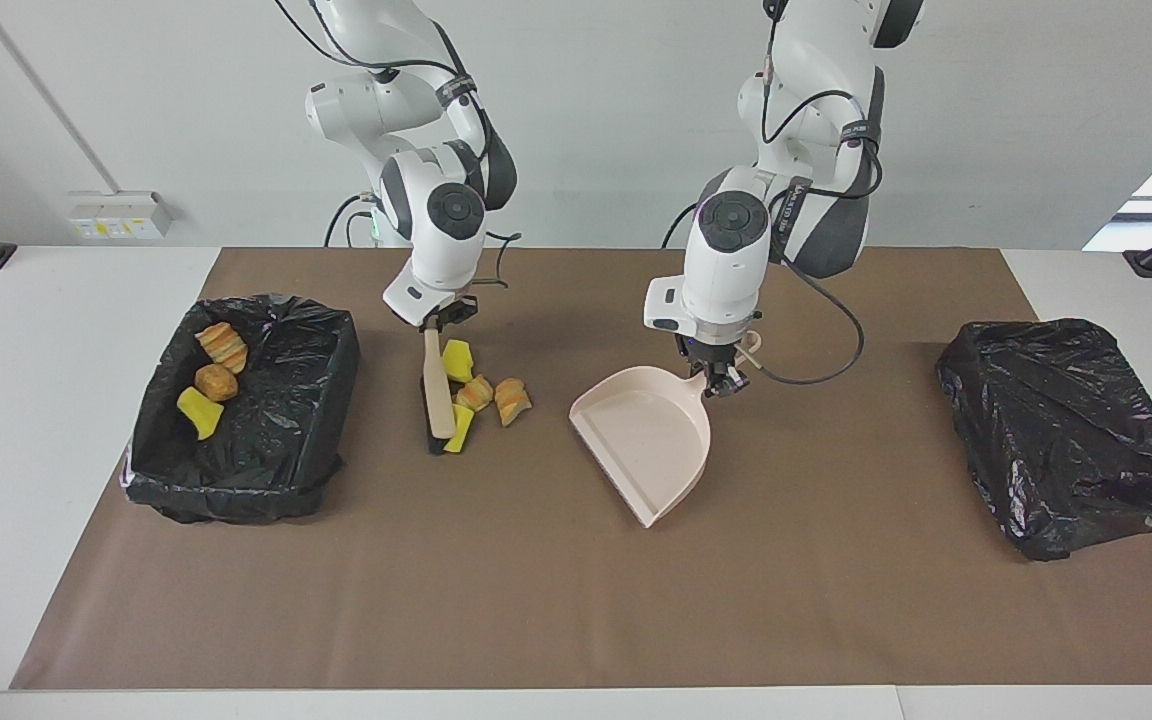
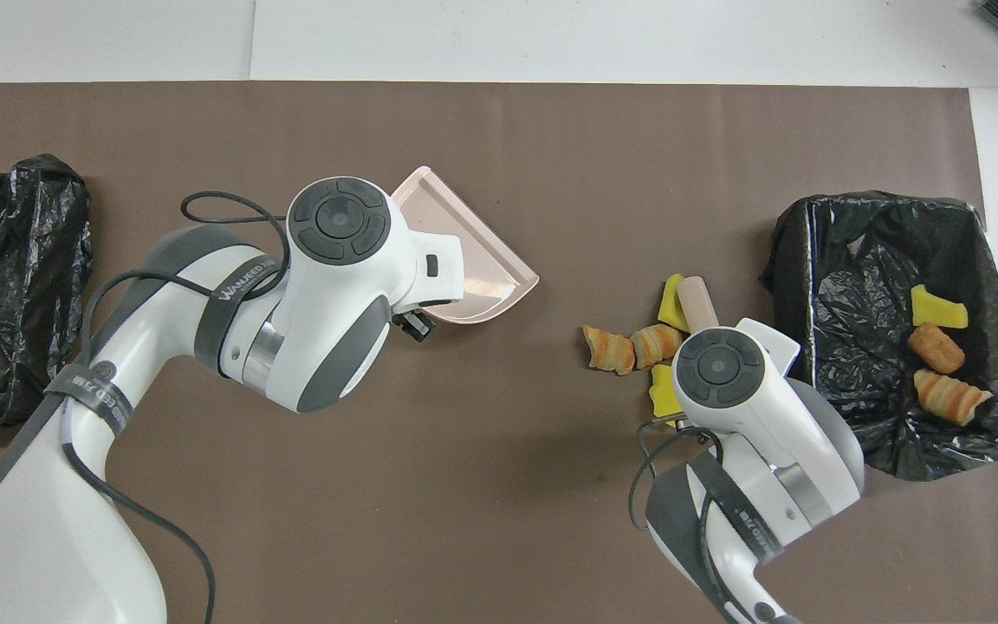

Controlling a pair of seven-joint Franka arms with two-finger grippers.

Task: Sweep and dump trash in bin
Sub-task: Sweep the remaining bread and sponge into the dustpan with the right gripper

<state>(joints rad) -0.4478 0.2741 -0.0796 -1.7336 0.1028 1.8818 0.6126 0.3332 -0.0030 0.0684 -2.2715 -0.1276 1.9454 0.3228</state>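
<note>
The dustpan's opening (image 2: 482,223) points at a slant past the pile (image 2: 612,349), so I need to pull the dustpan back with my left gripper and turn it square to the pile before I sweep with my right gripper.
Four bits of trash lie together on the brown mat: two yellow sponge chunks (image 1: 457,360) (image 1: 459,428) and two croissant pastries (image 1: 476,393) (image 1: 512,400); they also show in the overhead view (image 2: 610,349). Three more bits (image 1: 216,381) lie in the black-lined bin (image 1: 236,500). My right gripper (image 1: 441,320) is shut on the beige brush (image 1: 436,385), whose bristles touch the mat beside the pile, on the bin's side. My left gripper (image 1: 721,378) is shut on the handle of the beige dustpan (image 1: 646,440), which is empty, its open mouth angled away from the pile, toward the table's side across from the arms.
A second black bag-covered bin (image 1: 1066,430) sits at the left arm's end of the table. The lined bin (image 2: 811,260) stands at the right arm's end, close beside the pile. A gap of bare mat separates the dustpan (image 2: 473,260) from the pile.
</note>
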